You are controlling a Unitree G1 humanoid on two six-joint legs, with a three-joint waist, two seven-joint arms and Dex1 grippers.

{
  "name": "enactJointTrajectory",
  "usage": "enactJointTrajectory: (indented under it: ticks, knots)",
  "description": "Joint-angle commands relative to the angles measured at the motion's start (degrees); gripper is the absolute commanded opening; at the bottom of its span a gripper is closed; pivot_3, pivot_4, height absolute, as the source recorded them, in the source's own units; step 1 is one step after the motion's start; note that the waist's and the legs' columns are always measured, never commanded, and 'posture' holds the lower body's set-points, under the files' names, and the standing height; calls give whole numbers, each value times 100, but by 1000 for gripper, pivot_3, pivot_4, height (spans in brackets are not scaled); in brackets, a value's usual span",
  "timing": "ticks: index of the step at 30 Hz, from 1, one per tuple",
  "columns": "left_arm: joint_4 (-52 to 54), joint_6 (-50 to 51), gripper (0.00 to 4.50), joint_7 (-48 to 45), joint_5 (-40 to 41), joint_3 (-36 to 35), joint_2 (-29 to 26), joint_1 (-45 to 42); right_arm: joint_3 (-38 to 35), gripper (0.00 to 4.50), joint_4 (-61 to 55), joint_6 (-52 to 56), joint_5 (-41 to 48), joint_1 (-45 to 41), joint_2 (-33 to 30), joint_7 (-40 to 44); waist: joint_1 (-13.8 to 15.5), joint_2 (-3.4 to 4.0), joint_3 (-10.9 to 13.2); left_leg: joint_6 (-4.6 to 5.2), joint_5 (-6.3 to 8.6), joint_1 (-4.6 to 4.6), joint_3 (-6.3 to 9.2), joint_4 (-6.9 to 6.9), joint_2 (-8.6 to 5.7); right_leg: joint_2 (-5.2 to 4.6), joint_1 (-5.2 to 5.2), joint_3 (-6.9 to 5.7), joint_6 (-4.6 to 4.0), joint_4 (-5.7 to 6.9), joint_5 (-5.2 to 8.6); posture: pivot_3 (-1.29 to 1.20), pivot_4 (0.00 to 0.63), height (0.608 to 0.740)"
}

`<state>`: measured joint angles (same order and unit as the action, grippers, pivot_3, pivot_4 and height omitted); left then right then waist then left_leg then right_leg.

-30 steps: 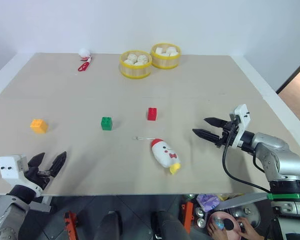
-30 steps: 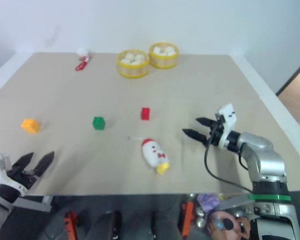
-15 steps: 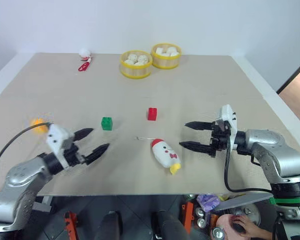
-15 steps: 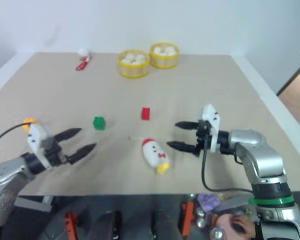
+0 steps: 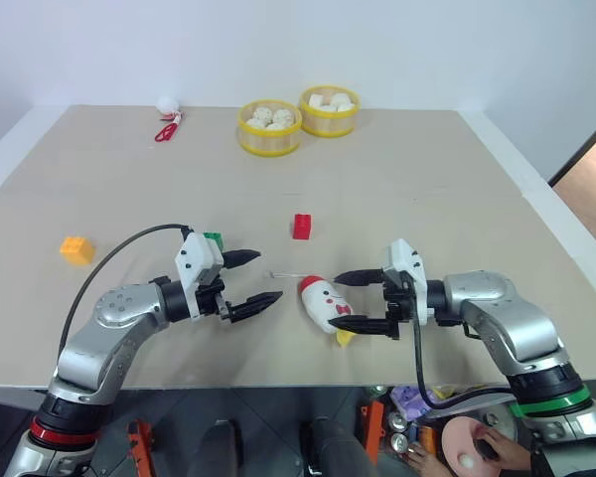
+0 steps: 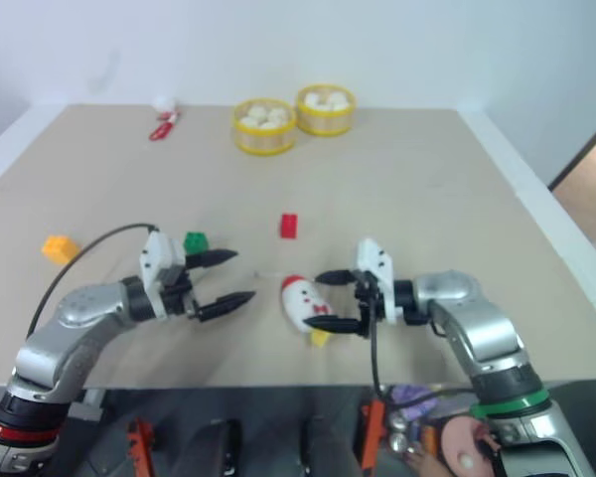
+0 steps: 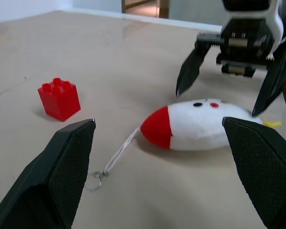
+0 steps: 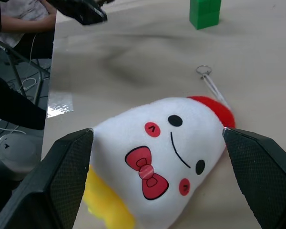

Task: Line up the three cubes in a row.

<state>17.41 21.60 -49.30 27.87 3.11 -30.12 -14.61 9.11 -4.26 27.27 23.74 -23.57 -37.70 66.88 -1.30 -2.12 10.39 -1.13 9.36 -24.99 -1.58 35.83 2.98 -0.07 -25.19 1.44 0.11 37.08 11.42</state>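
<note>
The chicken toy's white body (image 5: pixel 323 302) lies between the open fingers of my right gripper. I keep moving toward the chicken toy's red bow (image 8: pixel 146 172) until they can close there.
Three cubes sit apart on the tan table. The red cube (image 5: pixel 302 227) is in the middle, also in the left wrist view (image 7: pixel 59 98). The green cube (image 5: pixel 215 239) sits left of it, partly hidden behind my left hand's white mount, and stands clear in the right wrist view (image 8: pixel 206 12). The orange-yellow cube (image 5: pixel 76 249) is far left. My left gripper (image 5: pixel 266 276) is open and empty, hovering just right of the green cube and pointing right. My right gripper (image 5: pixel 336 300) is open, pointing left, its fingertips either side of the chicken toy's near end.
A white-and-red chicken toy (image 5: pixel 326 305) with a thin key-ring cord lies between the two grippers, below the red cube. Two yellow steamer baskets (image 5: pixel 269 127) (image 5: pixel 329 110) stand at the back. A small red-and-white item (image 5: pixel 166 119) lies at the back left.
My left arm has swung from the table's near left corner up and right to beside the green cube. My right gripper has moved left up to the chicken toy. Cubes unmoved.
</note>
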Motion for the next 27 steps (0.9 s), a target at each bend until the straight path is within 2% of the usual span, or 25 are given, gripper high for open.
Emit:
enactJointTrajectory:
  ticks: [1,6,12,14,15,18,24,26,27]
  knots:
    - [114,-115,4396,28,-45,-45,16,38,170,4500,276,-260,-273,-126,170,-70,2,1,0,0,0,0,0,0,0,0,0,1,1,2,-1,0,150,740]
    - [150,-157,4396,97,-79,-119,5,112,471,4500,986,-717,-797,-273,455,-257,4,1,0,1,-1,1,0,14,0,0,4,2,5,7,-5,0,150,740]
    - [234,-141,4396,199,-81,-161,6,151,385,4500,1654,-1165,-1068,-482,742,-447,-4,-3,-2,2,-1,33,1,38,0,0,31,6,8,7,-18,0,150,740]
    - [251,-130,4500,210,-75,-163,-3,172,308,3940,1704,-1254,-1001,-492,798,-409,-4,-3,-2,2,-1,35,1,38,-1,-3,32,5,8,7,-18,0,150,740]
    - [254,-126,4500,211,-73,-165,-7,180,284,3808,1714,-1285,-973,-490,814,-383,-4,-2,-2,2,-1,36,1,38,-1,-4,31,5,8,7,-18,0,150,740]
    - [210,-149,4500,192,-98,-157,-16,185,287,2597,1718,-1376,-986,-456,811,-337,-4,-2,-2,-1,0,38,2,38,-1,-8,27,2,9,7,-18,0,150,740]
    - [36,-198,4500,106,-159,-93,7,71,316,700,1724,-1479,-1089,-355,765,-389,-3,-2,-2,-2,1,39,1,38,-2,-11,25,2,9,7,-18,0,150,740]
    - [-56,-229,4500,75,-190,-68,37,5,288,271,1757,-1467,-1091,-361,730,-392,-2,-2,-2,-2,1,39,1,39,-2,-11,26,2,9,7,-18,0,150,740]
    - [-103,-239,4500,65,-193,-56,60,-33,255,198,1771,-1430,-1056,-376,703,-364,-1,-2,-2,-2,1,39,1,39,-2,-11,25,2,9,7,-18,0,150,740]
